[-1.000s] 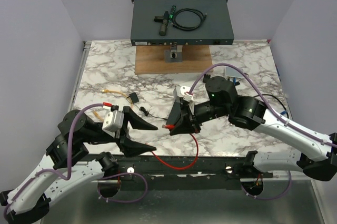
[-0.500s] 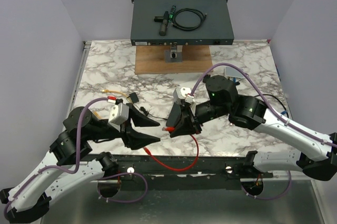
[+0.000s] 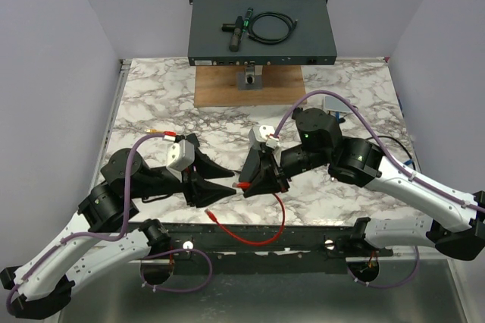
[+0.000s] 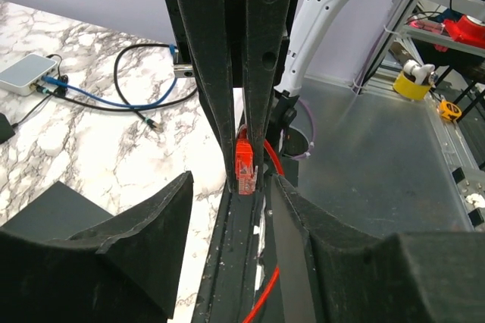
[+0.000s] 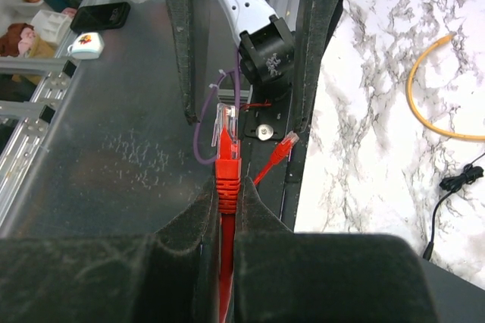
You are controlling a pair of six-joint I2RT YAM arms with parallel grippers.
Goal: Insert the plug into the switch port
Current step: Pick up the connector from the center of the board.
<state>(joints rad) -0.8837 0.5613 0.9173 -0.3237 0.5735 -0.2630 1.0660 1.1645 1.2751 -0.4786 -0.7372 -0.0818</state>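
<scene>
The plug (image 5: 226, 139) is rolled crooked in my right gripper, so my left gripper should hold the plug's clear tip while my right gripper grips the ribbed boot (image 5: 227, 190) squarely.
My right gripper (image 3: 246, 184) is shut on the ribbed boot of the red cable's plug (image 3: 243, 184), which hangs above the table's front edge. In the right wrist view the plug (image 5: 227, 148) sticks out past my right gripper (image 5: 225, 198), clear tip forward. My left gripper (image 3: 231, 184) faces it, open, with a finger on each side of the plug tip and not touching it. The left wrist view shows the plug (image 4: 245, 164) just beyond my left gripper (image 4: 231, 186). The switch (image 3: 261, 31) is a black rack box at the back, with its ports on the front face.
The red cable (image 3: 280, 221) loops below the table edge; its other plug (image 5: 286, 143) hangs free. A yellow cable (image 3: 163, 135) lies at the left. A wooden board (image 3: 220, 88) with a metal bracket (image 3: 251, 78) sits before the switch. A black coiled cable (image 3: 269, 27) lies on the switch.
My left gripper has moved up and to the right toward the plug, and its jaws have narrowed. The right arm and the plug have stayed put.
</scene>
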